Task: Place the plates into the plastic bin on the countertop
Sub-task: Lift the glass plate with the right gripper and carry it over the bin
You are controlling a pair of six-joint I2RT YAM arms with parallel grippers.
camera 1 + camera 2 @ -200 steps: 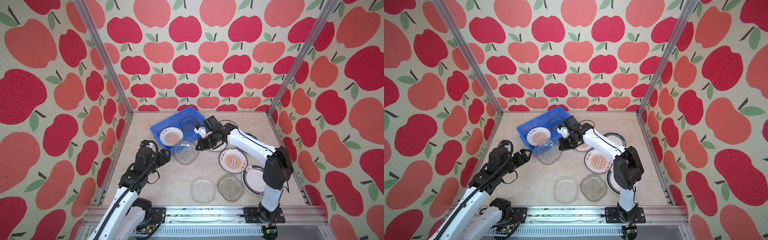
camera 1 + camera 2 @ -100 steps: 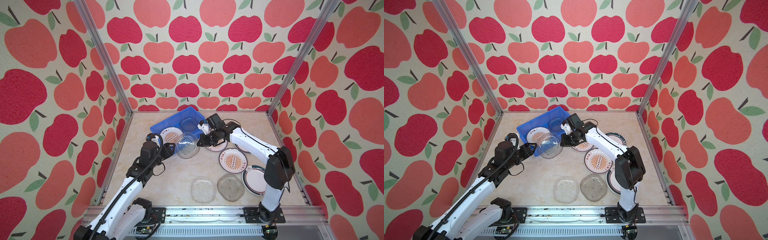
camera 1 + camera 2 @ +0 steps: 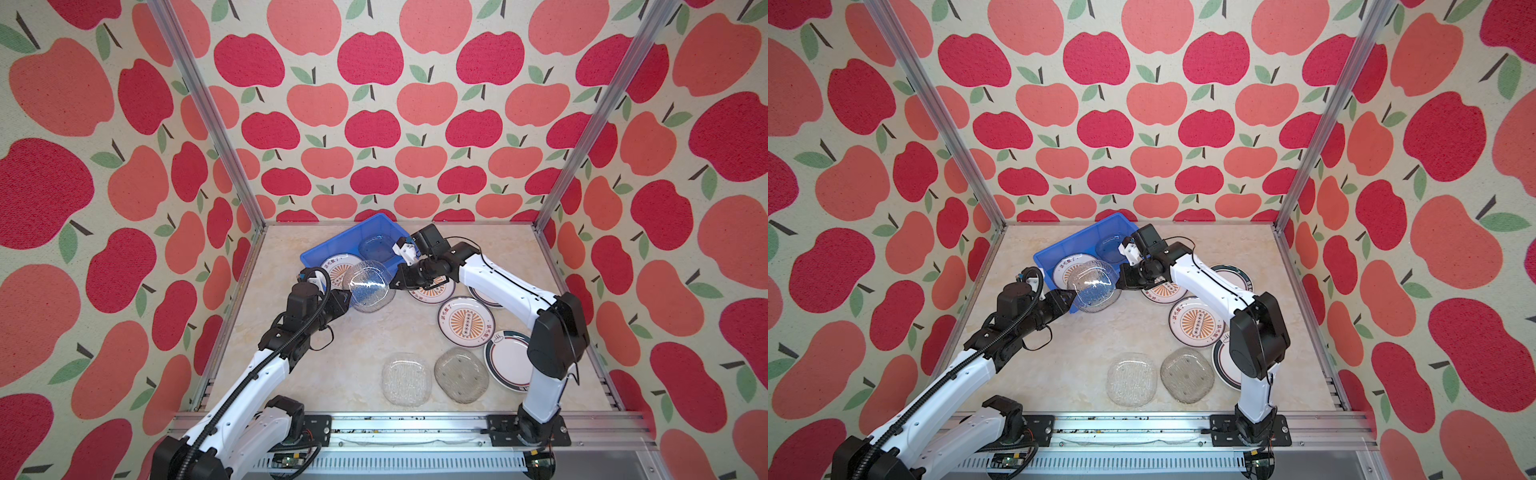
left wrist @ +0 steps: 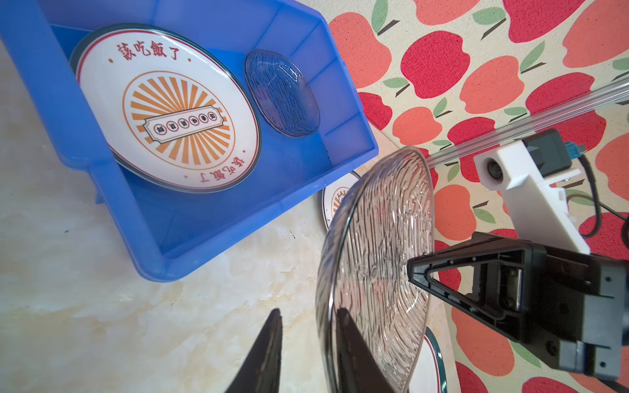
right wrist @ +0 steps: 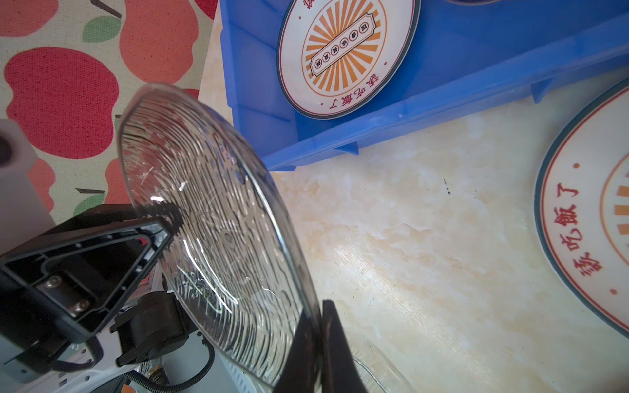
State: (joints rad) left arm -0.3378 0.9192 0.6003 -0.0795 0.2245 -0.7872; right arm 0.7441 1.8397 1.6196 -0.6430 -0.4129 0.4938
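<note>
My right gripper has the glass plate (image 3: 370,285) outside the bin. My left gripper should grab its opposite rim (image 4: 325,298) and move it over the bin's glass plate.
A clear glass plate (image 3: 370,284) (image 3: 1094,286) hangs tilted above the countertop (image 3: 353,353), just in front of the blue plastic bin (image 3: 340,237) (image 4: 190,231). My right gripper (image 3: 395,282) (image 5: 318,309) is shut on its right rim. My left gripper (image 3: 348,296) (image 4: 308,316) straddles the opposite rim. One finger lies against the glass, the other stands a gap away, so it is open. Inside the bin lie a sunburst plate (image 3: 336,266) (image 4: 170,112) and a glass plate (image 3: 376,247) (image 4: 282,95).
On the countertop lie two glass plates (image 3: 406,378) (image 3: 461,374) near the front. Behind them lie two sunburst plates (image 3: 465,322) (image 3: 428,291) and, to the right, two green-rimmed plates (image 3: 509,357) (image 3: 484,295), partly under the right arm. Apple-patterned walls and aluminium rails close the sides.
The right gripper raised and tilted the glass plate toward the left arm. The left arm reached in to its rim and its jaws narrowed around it.
</note>
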